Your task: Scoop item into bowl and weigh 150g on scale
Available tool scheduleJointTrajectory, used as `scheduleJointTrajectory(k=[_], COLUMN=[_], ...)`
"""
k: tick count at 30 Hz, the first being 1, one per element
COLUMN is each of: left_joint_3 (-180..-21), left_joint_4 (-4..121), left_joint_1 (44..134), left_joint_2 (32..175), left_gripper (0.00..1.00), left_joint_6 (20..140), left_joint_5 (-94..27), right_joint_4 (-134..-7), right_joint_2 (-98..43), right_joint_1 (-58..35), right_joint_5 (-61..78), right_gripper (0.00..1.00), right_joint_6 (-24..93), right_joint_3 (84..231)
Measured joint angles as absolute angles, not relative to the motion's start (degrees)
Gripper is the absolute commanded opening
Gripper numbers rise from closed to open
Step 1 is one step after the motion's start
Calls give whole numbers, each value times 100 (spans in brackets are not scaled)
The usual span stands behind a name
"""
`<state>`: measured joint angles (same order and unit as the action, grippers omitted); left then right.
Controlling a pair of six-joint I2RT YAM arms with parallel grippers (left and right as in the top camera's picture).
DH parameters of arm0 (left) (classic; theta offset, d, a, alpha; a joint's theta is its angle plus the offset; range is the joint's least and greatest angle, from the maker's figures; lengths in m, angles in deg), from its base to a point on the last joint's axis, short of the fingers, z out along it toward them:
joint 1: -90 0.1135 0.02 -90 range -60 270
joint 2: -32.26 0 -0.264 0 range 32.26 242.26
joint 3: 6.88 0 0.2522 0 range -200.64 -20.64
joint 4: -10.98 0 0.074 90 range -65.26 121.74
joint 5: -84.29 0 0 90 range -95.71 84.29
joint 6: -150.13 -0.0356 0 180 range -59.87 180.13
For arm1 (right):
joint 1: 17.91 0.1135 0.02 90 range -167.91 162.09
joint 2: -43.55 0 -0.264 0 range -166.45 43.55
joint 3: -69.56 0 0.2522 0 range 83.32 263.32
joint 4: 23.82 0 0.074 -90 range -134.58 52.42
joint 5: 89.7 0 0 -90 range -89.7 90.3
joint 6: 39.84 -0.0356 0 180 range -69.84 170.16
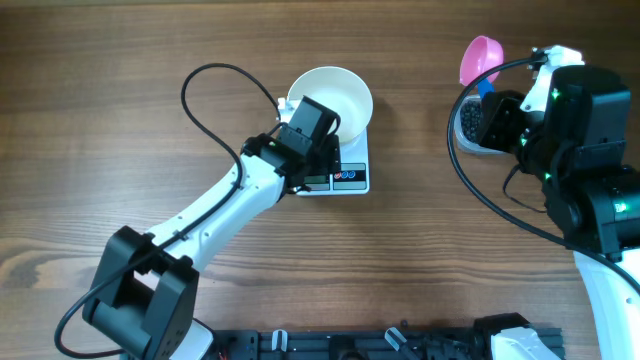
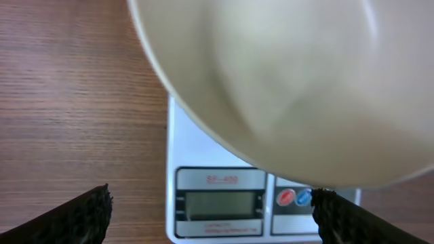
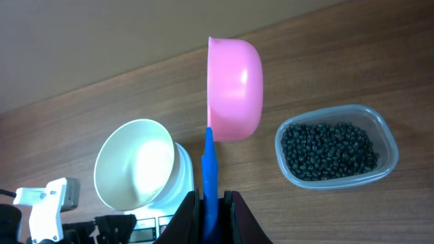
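Note:
My left gripper is over the scale's display (image 1: 317, 183) beside the white bowl, so I should move it back to the open table (image 1: 232, 118) beside the scale before I scoop the beads.
The white bowl (image 1: 338, 98) stands empty on the white scale (image 1: 352, 180), whose display (image 2: 218, 205) shows no readable figure. My left gripper (image 1: 318, 163) hovers over the scale's front edge just below the bowl (image 2: 291, 81), open, with nothing between its fingers (image 2: 91, 215). My right gripper (image 3: 210, 200) is shut on the blue handle (image 3: 209, 166) of the pink scoop (image 3: 235, 88), which it holds above the table beside the clear tub (image 3: 337, 146). The item, small black beads (image 3: 329, 150), fills the tub's bottom. In the overhead view the scoop (image 1: 480, 60) sits above the tub (image 1: 468, 128).
Bare wooden table lies all around. The left arm's cable (image 1: 215, 110) loops left of the bowl. The right arm's body (image 1: 590, 150) covers the right side of the tub. A black rail (image 1: 400, 345) runs along the near table edge.

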<state>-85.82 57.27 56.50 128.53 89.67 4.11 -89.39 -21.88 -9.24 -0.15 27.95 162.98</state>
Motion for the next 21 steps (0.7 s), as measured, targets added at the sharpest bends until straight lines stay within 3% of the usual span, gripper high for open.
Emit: scheduleJointTrajectory(k=[7, 13, 21], left_joint_3=[-8576, -8574, -8572], left_joint_4=[5618, 5316, 5207], left_joint_1=[5604, 5604, 5604], left_joint_2=[12444, 11705, 12090], left_gripper=[99, 100, 100], left_joint_6=[8949, 8947, 8951], left_joint_5=[-4, 317, 671], right_joint_4=[-8937, -8924, -8922], right_joint_2=[-2188, -2188, -2188], right_joint_1=[-924, -924, -924], right_joint_5=[-15, -15, -15], right_gripper=[4, 4, 4], right_joint_6=[2801, 2801, 2799], right_joint_3=[16298, 16298, 16298])
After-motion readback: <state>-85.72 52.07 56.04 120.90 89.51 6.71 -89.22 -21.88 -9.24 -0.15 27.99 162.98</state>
